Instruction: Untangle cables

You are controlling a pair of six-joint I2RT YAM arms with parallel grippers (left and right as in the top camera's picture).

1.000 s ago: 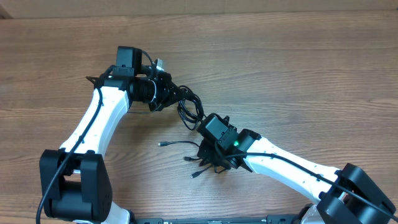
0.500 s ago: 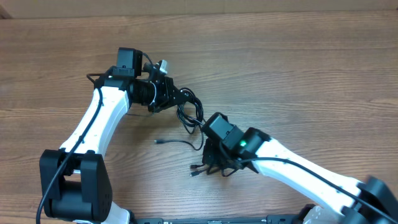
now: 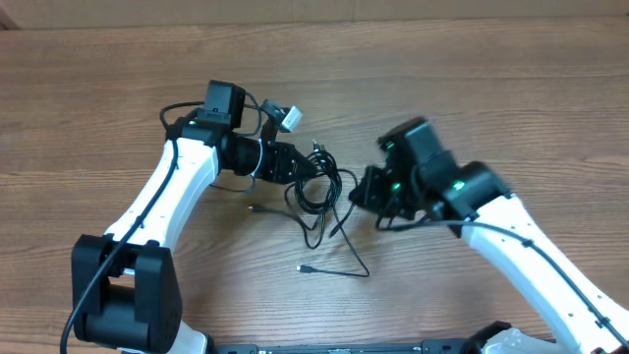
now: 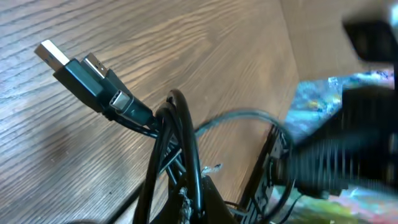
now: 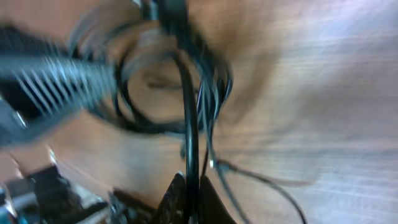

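Observation:
The piece of cable from my right gripper [image 3: 346, 174] goes straight into the bunched cable loops next to my left gripper, so next my right gripper should go back in among those loops [image 3: 316, 200] and open.
The cables [image 3: 320, 185] are thin black cords bunched in loose loops on the wood table between my two grippers. My left gripper [image 3: 303, 165] is shut on a bundle of strands at the tangle's left side. In the left wrist view, the cables [image 4: 177, 143] rise from my left gripper [image 4: 189, 210], and silver-tipped USB plugs [image 4: 74, 65] stick out above. My right gripper [image 3: 362, 195] sits at the tangle's right and is shut on one strand. In the blurred right wrist view, that strand [image 5: 188, 118] runs straight up from my right gripper [image 5: 189, 200]. One plug [image 3: 289, 118] pokes up near the left wrist.
A loose cord trails toward the table's front and ends in a small plug [image 3: 305, 267]. Another small plug end [image 3: 254, 207] lies left of the tangle. Both arms reach in from the front edge over bare wood table [image 3: 491, 88].
My right gripper has swung up and to the right with its strand, drawing the tangle out into wider loops. My left gripper has shifted to the right, still holding its bundle.

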